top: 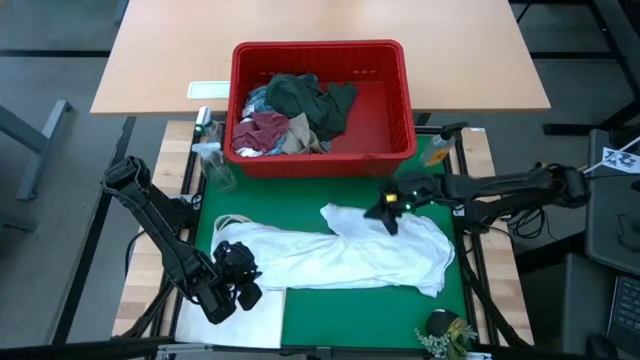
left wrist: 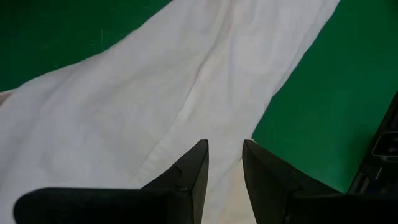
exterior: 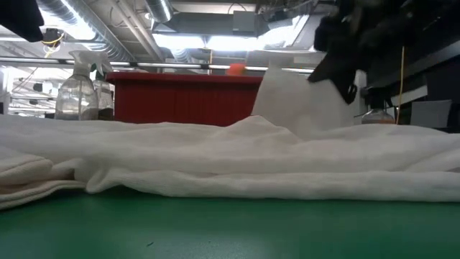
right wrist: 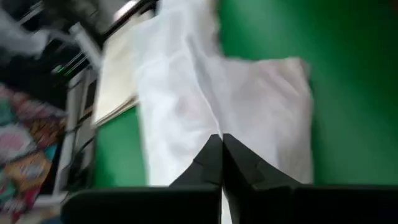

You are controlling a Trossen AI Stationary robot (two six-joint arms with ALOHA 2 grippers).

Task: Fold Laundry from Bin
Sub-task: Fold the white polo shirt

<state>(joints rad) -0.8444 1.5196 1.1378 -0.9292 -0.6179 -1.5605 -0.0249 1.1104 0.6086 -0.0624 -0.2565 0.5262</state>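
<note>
My right gripper goes on pulling the white garment's far edge over to its near edge (top: pixel 410 288) before it lets go there, because the rest of the garment lies flat under the raised flap (exterior: pixel 291 104).
A white garment (top: pixel 340 255) lies spread across the green mat (top: pixel 340 320); most of it rests flat. My right gripper (top: pixel 386 213) is shut on its far edge and holds that part raised (exterior: pixel 287 101). My left gripper (top: pixel 240 280) hovers over the garment's left end, fingers slightly apart (left wrist: pixel 224 165), with the cloth (left wrist: pixel 155 106) showing below them. The red bin (top: pixel 385 125) stands beyond the mat and holds dark green (top: pixel 310 98), maroon (top: pixel 262 132) and beige pieces. My right gripper pinches the white garment's far edge (right wrist: pixel 211 127) between its two shut fingers, reaching in from the table's right and slanting down. The cloth rises in a peak (exterior: pixel 277 93) to the fingers. The rest of the garment stays on the mat, slack.
A clear spray bottle (top: pixel 210 160) stands left of the bin and a black-capped bottle (top: pixel 437 150) right of it. A flat cream bag (top: pixel 250 315) lies under the garment's left end. A small plant (top: pixel 445 332) sits at the mat's near right corner.
</note>
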